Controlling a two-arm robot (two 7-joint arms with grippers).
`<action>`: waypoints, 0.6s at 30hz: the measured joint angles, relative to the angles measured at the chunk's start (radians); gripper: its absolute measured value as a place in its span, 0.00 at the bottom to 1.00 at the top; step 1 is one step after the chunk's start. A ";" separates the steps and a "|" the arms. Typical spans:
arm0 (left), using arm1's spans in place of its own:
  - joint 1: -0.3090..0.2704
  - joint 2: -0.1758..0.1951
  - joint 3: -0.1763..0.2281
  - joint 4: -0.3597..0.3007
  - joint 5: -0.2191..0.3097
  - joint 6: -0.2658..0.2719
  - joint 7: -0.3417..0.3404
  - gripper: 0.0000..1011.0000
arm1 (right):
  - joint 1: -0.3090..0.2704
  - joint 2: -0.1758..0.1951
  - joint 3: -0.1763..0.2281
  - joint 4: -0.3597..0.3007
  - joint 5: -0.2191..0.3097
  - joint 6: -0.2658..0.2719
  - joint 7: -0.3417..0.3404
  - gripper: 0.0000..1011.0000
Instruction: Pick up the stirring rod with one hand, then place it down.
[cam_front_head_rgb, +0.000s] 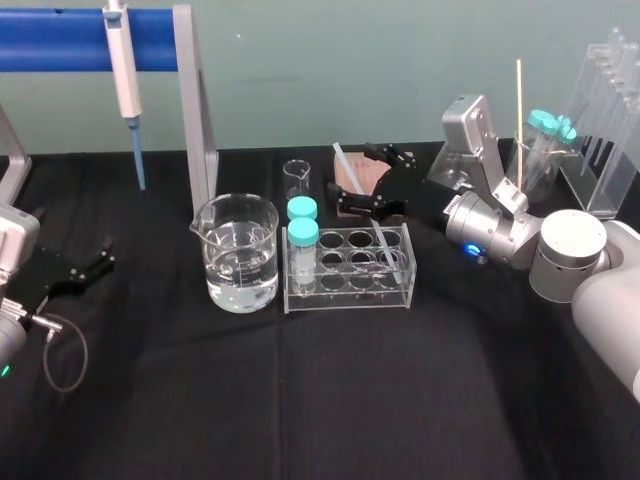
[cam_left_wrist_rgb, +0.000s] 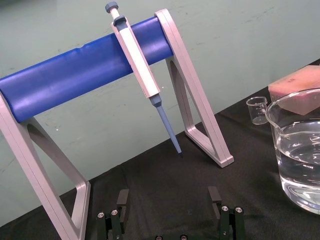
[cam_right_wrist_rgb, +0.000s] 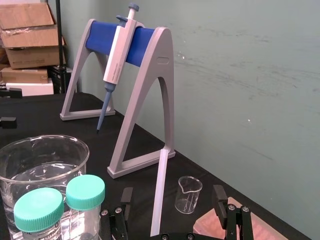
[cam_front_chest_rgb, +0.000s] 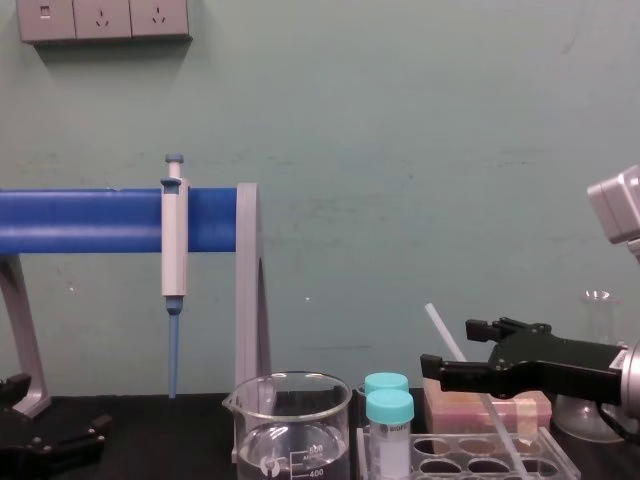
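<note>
The stirring rod (cam_front_chest_rgb: 445, 332) is leaning in a much wider hole (cam_front_chest_rgb: 527, 468), so it will slide out freely when I lift it, and the tube rack will stay behind.
The stirring rod (cam_front_head_rgb: 345, 165) is a thin whitish rod leaning tilted, its lower end in a hole of the clear tube rack (cam_front_head_rgb: 349, 296). My right gripper (cam_front_head_rgb: 362, 180) is open and straddles the rod's upper part, one finger on each side, neither touching it. In the right wrist view the rod (cam_right_wrist_rgb: 160, 187) rises between the open fingers of the right gripper (cam_right_wrist_rgb: 172, 205). In the chest view it slants up to the left (cam_front_chest_rgb: 438, 323) past the right gripper (cam_front_chest_rgb: 450, 345). My left gripper (cam_front_head_rgb: 85, 265) rests open at the table's left edge, holding nothing (cam_left_wrist_rgb: 168, 200).
A glass beaker (cam_front_head_rgb: 240, 250) of water stands left of the rack, two teal-capped tubes (cam_front_head_rgb: 302, 232) at the rack's left end. Behind are a small beaker (cam_front_head_rgb: 297, 178) and a pink box (cam_front_head_rgb: 350, 178). A pipette (cam_front_head_rgb: 125, 70) hangs on the blue stand (cam_front_head_rgb: 60, 40). More tubes (cam_front_head_rgb: 548, 130) stand far right.
</note>
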 joint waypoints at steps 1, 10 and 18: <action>0.000 0.000 0.000 0.000 0.000 0.000 0.000 0.99 | 0.000 0.000 0.000 0.000 0.000 0.000 0.000 0.99; 0.000 0.000 0.000 0.000 0.000 0.000 0.000 0.99 | -0.001 0.002 0.000 -0.004 0.001 0.000 -0.001 0.99; 0.000 0.000 0.000 0.000 0.000 0.000 0.000 0.99 | -0.002 0.002 -0.001 -0.005 0.001 0.001 -0.002 0.89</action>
